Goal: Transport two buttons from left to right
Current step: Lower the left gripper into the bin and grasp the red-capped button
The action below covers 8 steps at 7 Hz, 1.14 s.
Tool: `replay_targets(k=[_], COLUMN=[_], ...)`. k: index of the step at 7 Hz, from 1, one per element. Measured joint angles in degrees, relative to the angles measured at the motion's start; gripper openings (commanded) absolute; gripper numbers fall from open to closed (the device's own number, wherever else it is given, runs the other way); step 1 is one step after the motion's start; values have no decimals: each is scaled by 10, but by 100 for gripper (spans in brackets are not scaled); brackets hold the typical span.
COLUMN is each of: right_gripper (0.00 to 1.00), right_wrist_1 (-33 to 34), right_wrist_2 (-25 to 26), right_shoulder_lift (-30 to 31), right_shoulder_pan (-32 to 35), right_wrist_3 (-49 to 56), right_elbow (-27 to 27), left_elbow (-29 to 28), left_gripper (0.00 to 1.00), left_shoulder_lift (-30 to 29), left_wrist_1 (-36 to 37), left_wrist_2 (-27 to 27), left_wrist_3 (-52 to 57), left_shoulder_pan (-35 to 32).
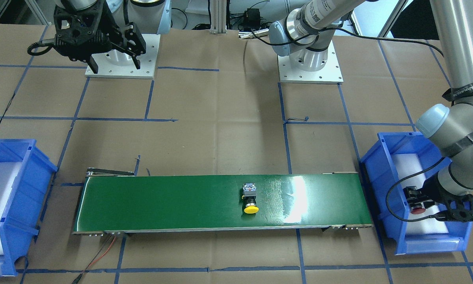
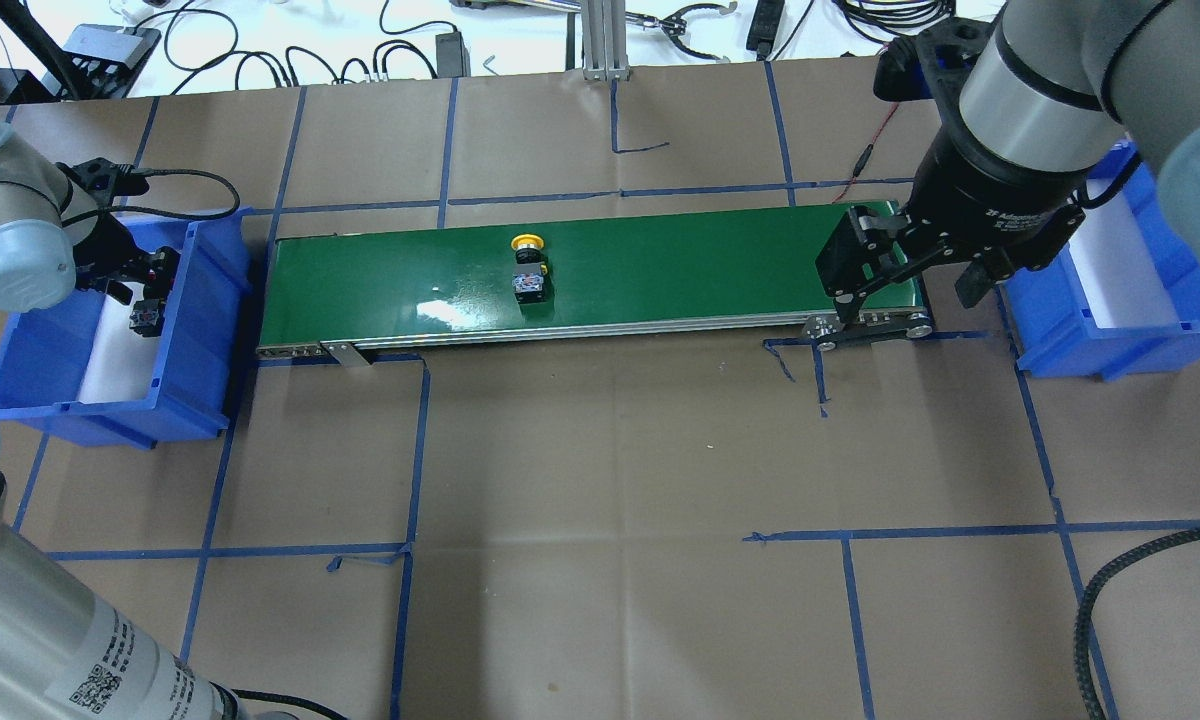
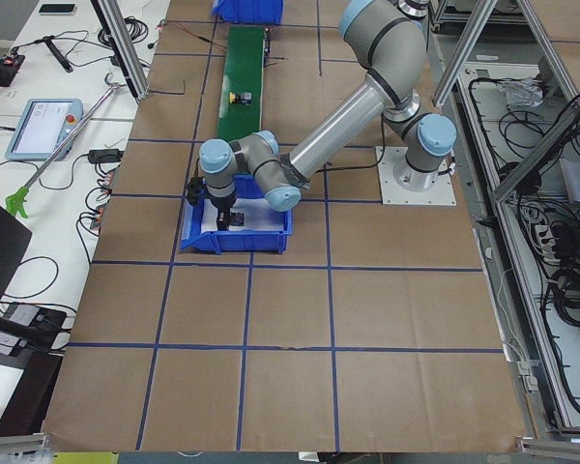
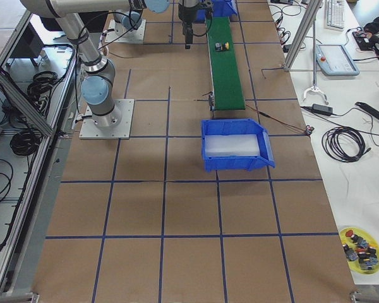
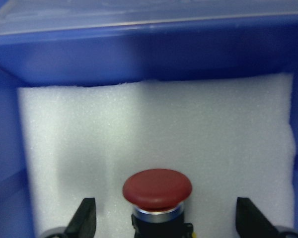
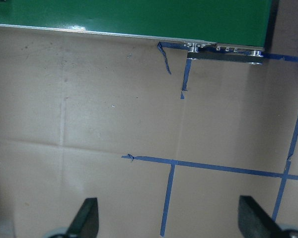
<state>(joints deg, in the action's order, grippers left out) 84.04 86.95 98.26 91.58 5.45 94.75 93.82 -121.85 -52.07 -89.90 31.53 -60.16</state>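
I expect the green conveyor belt to move the red button point(image 1: 418, 210) along when I put it there, since the yellow button point(image 1: 250, 198) is in the middle of the belt, away from both grippers.
The yellow button point(image 1: 250, 200) point(image 2: 528, 264) lies on its side near the middle of the green conveyor belt point(image 1: 161, 205) point(image 2: 680, 260). The red button point(image 5: 157, 188) point(image 1: 418, 209) rests on white foam inside the blue bin point(image 2: 200, 330) on my left. My left gripper point(image 5: 164, 220) point(image 1: 418, 200) point(image 2: 145, 300) is lowered into that bin and stands open, its fingers point(image 5: 84, 218) on either side of the red button with gaps to it. My right gripper point(image 6: 169, 218) point(image 2: 905, 298) point(image 1: 114, 65) hangs open and holds nothing, above the table by the belt's right end.
A second blue bin point(image 2: 1090, 340) point(image 1: 19, 177) with a white foam liner stands past the belt's right end. Brown paper with blue tape lines covers the table. Red and black wires point(image 1: 102, 252) run from the belt's right end.
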Motion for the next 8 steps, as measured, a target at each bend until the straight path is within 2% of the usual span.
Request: replay_targets(k=[1,3,6,8], right_gripper=[100,100,100,100], right_wrist_1=[0,1,0,1], right_wrist_2=[0,0,0,0], right_shoulder_lift=[0,0,0,0], right_shoulder_pan=[0,0,1,1], right_wrist_3=[0,0,0,0], right_elbow=[0,0,0,0], left_elbow=[-1,-4,-17,-32], left_gripper=[22,5,4,4], left_shoulder_lift=[2,5,21,54], left_wrist_1=[0,-1,-12,-53], left_wrist_2=[0,1,0,-4], left_wrist_3=[-1,-1,5,7], left_shoulder_pan=[0,0,0,0])
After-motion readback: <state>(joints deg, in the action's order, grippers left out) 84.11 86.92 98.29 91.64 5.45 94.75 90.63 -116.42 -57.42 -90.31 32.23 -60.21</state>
